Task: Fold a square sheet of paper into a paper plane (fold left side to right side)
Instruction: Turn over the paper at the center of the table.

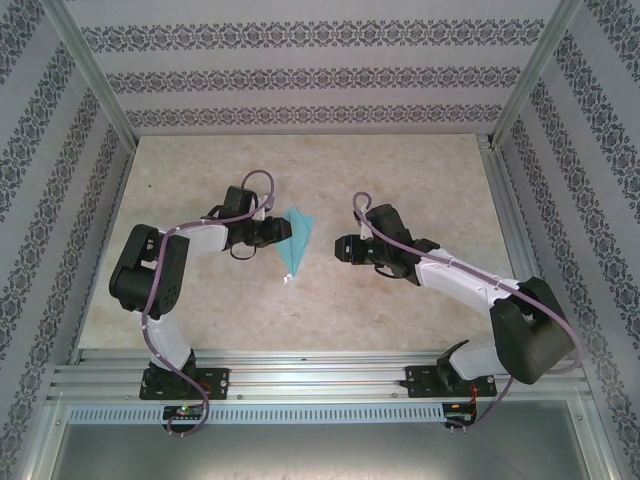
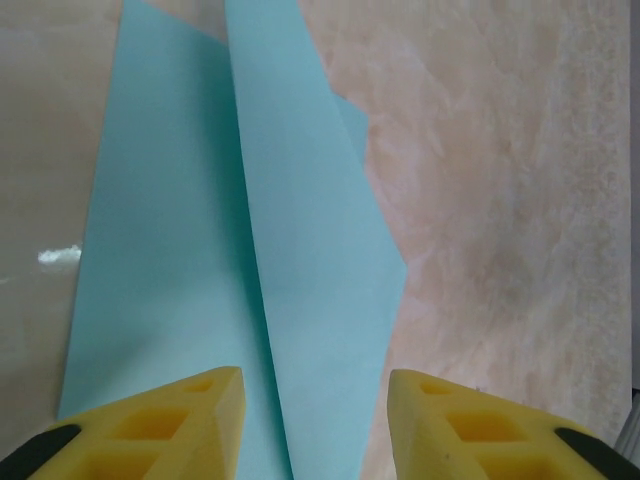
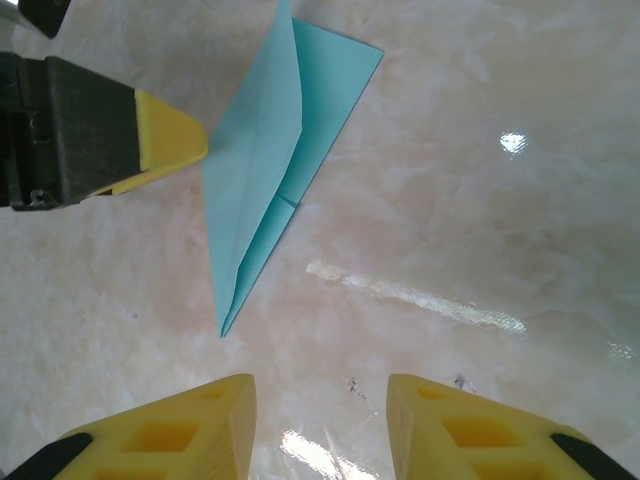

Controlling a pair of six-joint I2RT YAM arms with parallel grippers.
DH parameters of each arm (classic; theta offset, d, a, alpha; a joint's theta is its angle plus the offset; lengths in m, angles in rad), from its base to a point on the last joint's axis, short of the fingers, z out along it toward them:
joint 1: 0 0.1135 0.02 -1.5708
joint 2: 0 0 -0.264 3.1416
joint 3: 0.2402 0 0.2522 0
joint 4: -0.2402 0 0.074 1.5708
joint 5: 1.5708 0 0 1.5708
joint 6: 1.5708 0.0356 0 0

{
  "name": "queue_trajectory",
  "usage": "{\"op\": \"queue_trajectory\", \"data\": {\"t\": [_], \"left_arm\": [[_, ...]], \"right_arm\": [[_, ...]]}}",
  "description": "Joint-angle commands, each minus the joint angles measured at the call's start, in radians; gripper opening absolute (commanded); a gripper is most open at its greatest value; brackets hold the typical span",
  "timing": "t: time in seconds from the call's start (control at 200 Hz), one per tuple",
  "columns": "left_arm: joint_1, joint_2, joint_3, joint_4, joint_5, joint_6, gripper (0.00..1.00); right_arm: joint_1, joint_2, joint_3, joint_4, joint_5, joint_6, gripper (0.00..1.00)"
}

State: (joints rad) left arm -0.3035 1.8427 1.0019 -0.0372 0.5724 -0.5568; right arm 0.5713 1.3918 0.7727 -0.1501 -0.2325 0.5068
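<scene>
I can see the plane's raised fold in line with the gap of my open fingers, so I go on moving my left gripper to the fold's far end before I close it there.
The turquoise-blue paper plane lies flat mid-table as a slim dart, its point toward the near edge. In the left wrist view the plane has a raised fold running lengthwise. My left gripper is at its left edge, open, yellow fingertips over the paper with nothing pinched. My right gripper is a short way to the plane's right, open and empty. The right wrist view shows the plane, the left gripper's yellow fingertip beside it, and bare table between my own fingers.
The beige marble-patterned tabletop spreads round the plane. Patterned walls and metal frame posts enclose the table on three sides. An aluminium rail carries both arm bases at the near edge.
</scene>
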Motion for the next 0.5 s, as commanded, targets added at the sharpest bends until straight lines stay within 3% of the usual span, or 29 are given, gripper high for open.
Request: {"op": "queue_trajectory", "data": {"t": [0.0,0.495], "left_arm": [[-0.008,0.045,0.085,-0.006,-0.045,0.037,0.43],[-0.005,0.226,0.275,-0.091,-0.044,0.081,0.44]], "right_arm": [[-0.014,-0.027,-0.021,0.064,-0.026,0.018,0.4],[-0.031,-0.025,-0.035,0.065,-0.052,0.019,0.4]]}}
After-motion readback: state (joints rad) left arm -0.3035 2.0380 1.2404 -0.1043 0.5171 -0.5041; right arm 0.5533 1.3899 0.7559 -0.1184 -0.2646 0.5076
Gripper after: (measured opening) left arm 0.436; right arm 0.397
